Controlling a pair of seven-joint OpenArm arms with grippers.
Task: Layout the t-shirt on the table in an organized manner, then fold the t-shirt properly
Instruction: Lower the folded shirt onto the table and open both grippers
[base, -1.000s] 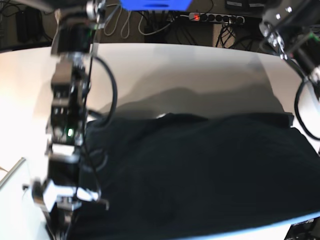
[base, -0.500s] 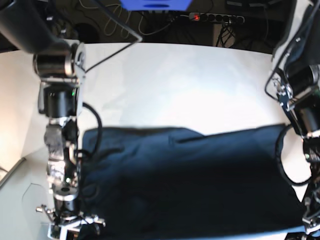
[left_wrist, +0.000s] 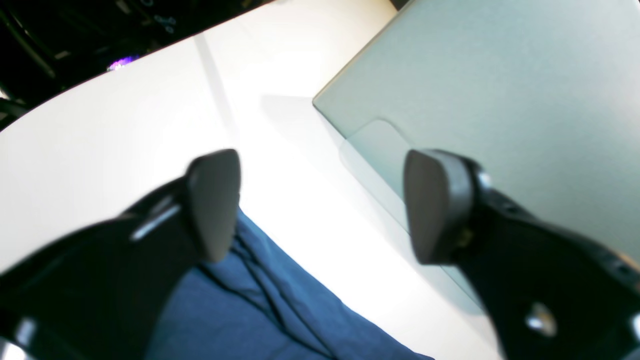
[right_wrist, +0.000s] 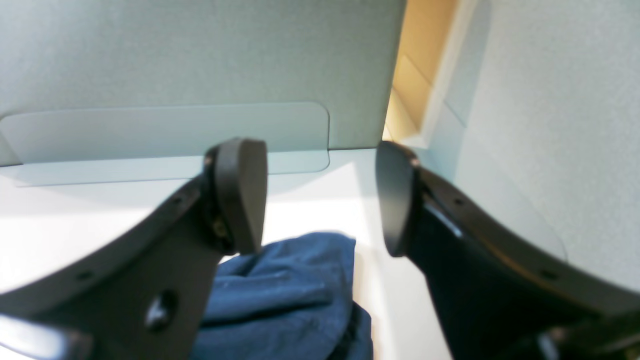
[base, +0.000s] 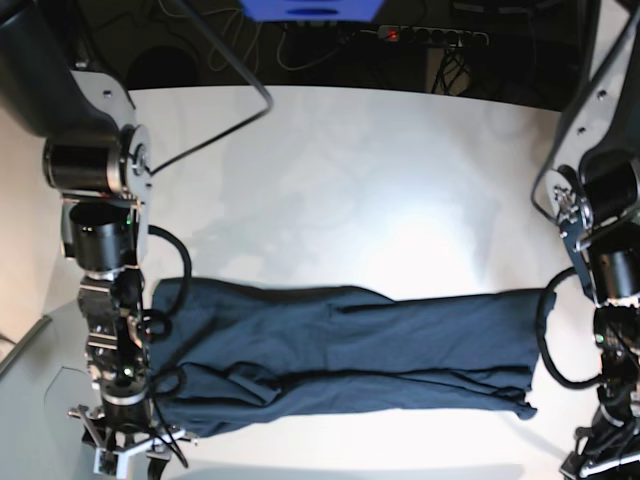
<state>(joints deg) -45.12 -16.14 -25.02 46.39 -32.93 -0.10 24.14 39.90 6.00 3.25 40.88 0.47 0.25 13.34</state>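
Note:
My left gripper is hanging out beyond the t-shirt's creased edge, so it should move back to the opposite edge's corner and pull the t-shirt nearer.
The dark navy t-shirt lies as a long folded band across the front of the white table, creased along its lower edge. My right gripper hangs open just above the shirt's end, nothing between its fingers. My left gripper is open too, over the shirt's other end, with bare table and part of the shirt showing between its fingers. In the base view the right arm stands at the shirt's left end and the left arm at its right end.
A pale grey-green panel borders the table beside the left gripper, and a similar panel lies beyond the right gripper. Cables and a power strip run behind the table's far edge. White tabletop stretches beyond the shirt.
Both grippers have opened and let go of the shirt. The shirt, held up toward the camera before, has come down and now lies flat as a narrower band.

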